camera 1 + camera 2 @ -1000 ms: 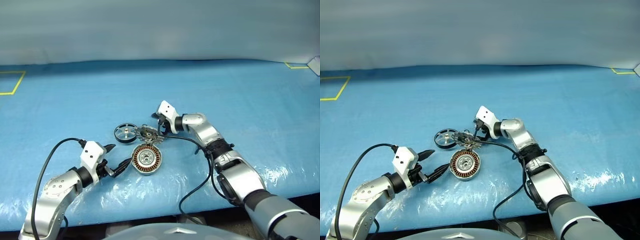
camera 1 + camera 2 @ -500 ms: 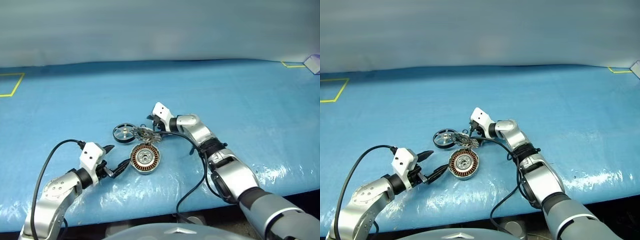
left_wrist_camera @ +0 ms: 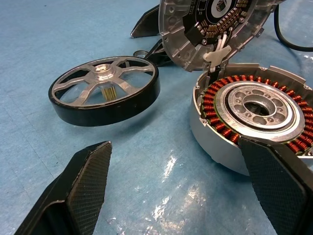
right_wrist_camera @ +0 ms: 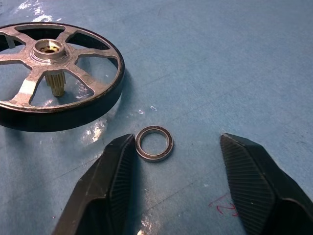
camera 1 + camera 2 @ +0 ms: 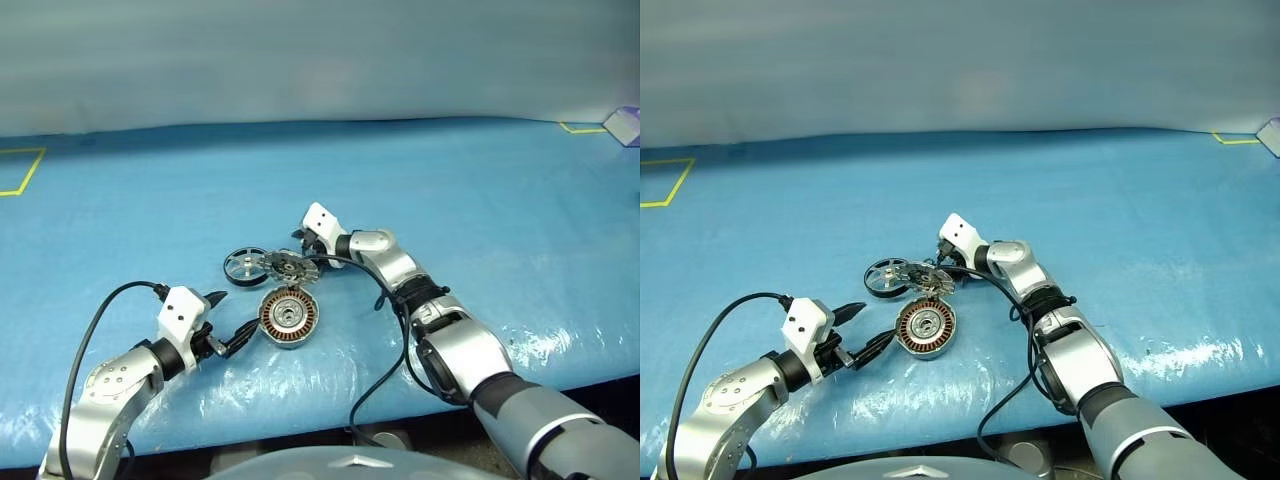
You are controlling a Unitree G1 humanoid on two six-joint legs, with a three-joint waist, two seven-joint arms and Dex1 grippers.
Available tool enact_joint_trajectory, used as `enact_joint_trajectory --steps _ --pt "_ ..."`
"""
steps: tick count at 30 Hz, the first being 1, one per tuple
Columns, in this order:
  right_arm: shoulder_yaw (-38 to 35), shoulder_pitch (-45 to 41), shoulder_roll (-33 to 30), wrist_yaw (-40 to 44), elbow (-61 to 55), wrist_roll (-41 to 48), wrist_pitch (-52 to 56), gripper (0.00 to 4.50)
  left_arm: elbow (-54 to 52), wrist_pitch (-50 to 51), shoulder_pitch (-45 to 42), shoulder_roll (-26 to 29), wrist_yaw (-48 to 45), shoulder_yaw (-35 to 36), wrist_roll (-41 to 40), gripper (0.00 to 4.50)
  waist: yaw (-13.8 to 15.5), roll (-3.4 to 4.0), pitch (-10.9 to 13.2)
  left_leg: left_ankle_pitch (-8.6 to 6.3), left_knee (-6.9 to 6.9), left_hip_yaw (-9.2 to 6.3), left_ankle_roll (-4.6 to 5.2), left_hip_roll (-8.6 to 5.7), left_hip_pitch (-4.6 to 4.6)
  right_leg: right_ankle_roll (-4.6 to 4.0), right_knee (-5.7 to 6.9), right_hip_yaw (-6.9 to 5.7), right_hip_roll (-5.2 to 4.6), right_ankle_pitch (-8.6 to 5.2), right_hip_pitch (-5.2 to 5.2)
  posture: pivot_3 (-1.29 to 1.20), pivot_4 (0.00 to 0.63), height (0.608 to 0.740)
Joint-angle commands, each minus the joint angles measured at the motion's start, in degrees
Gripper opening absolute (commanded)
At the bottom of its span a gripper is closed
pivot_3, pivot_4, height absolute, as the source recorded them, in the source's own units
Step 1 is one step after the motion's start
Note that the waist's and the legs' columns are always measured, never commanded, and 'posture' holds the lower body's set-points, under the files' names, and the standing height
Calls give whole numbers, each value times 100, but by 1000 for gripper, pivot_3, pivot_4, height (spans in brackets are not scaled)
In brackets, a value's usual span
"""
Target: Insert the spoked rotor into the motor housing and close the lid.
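Observation:
The tiny ring (image 4: 154,143) should settle into the middle of the motor housing when I lower it, because a small round opening (image 5: 289,313) faces up inside the copper windings.
The spoked rotor (image 5: 245,267) lies flat on the blue table, black rim and silver spokes up. Right beside it the lid (image 5: 292,267) stands tilted, its dark-parts face (image 3: 210,24) leaning over the rim of the motor housing (image 5: 289,317), whose copper windings (image 3: 220,98) face up. My right gripper (image 4: 177,142) is open behind the lid, low over the table. A tiny black ring (image 4: 154,143) lies by one of its fingers (image 4: 112,176), with the rotor (image 4: 54,73) just beyond. My left gripper (image 3: 174,147) is open with nothing in it, just short of the housing and rotor.
A black cable (image 5: 385,350) hangs from my right arm across the table's near edge. Yellow tape marks (image 5: 20,170) lie at the far left and a pale object (image 5: 625,125) at the far right. Blue covering (image 5: 480,200) stretches wide on all sides.
The camera has shifted a little. My right forearm has swung slightly leftward behind the lid. The rotor, lid, housing and left gripper stay as they were.

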Motion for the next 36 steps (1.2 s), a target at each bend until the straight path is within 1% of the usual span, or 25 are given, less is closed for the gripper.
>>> enact_joint_trajectory --steps 1,3,11,14,19,23,27,30,33,36 --pt "-17 -11 34 -33 10 -94 -66 1876 -312 -86 22 39 10 76 -14 4500 -12 0 0 0 0 0 0 0 0 0 0 0 0 0 0 0 150 740" --pt "-3 -3 30 -28 11 -123 -76 1271 -308 -82 21 35 17 77 -15 4500 -22 0 0 0 0 0 0 0 1 0 0 0 0 0 0 0 150 740" --pt "11 43 1 -41 16 -227 -128 1271 -289 -77 15 19 29 67 -19 4500 -26 1 -1 0 0 1 0 0 1 2 1 2 0 -1 0 0 150 740" --pt "-80 33 -64 -194 -14 -237 -162 1271 -273 -72 -13 17 24 50 -20 4500 -27 1 -1 0 0 1 0 0 1 2 1 2 1 0 0 0 150 740" --pt "-443 -17 -404 -598 -124 -105 -69 1271 -234 -63 -65 28 -9 18 -26 4500 5 1 0 0 2 2 0 -1 0 2 0 3 0 0 1 0 150 740" --pt "-653 66 -773 -677 -298 -63 75 1271 -186 -50 -131 43 -43 -11 -25 4500 14 0 0 -1 0 5 2 -3 -1 1 -3 7 -1 0 0 0 150 740" --pt "-844 368 -1112 -657 -913 31 375 1271 -104 -49 -230 45 -97 -59 -34 4500 5 1 0 -3 -1 7 6 -2 -1 1 -3 9 -1 0 0 0 150 740" --pt "-963 745 -1380 -860 -1701 34 886 1271 -39 -37 -308 39 -128 -110 -27 4500 3 1 0 -5 -1 13 9 -2 -2 1 -3 15 -1 0 -1 0 150 740" --pt "-893 1380 -1692 -800 -2778 -46 1535 1271 7 -34 -346 29 -146 -142 -23 4500 30 0 -1 -8 1 18 14 -3 -2 4 -6 18 -2 0 -1 0 150 740" --pt "-898 2213 -1938 -691 -4087 98 2154 1271 50 -26 -367 35 -175 -175 -27 4500 64 1 -2 -10 1 18 18 -2 -3 10 -7 18 -3 -4 0 0 150 740"
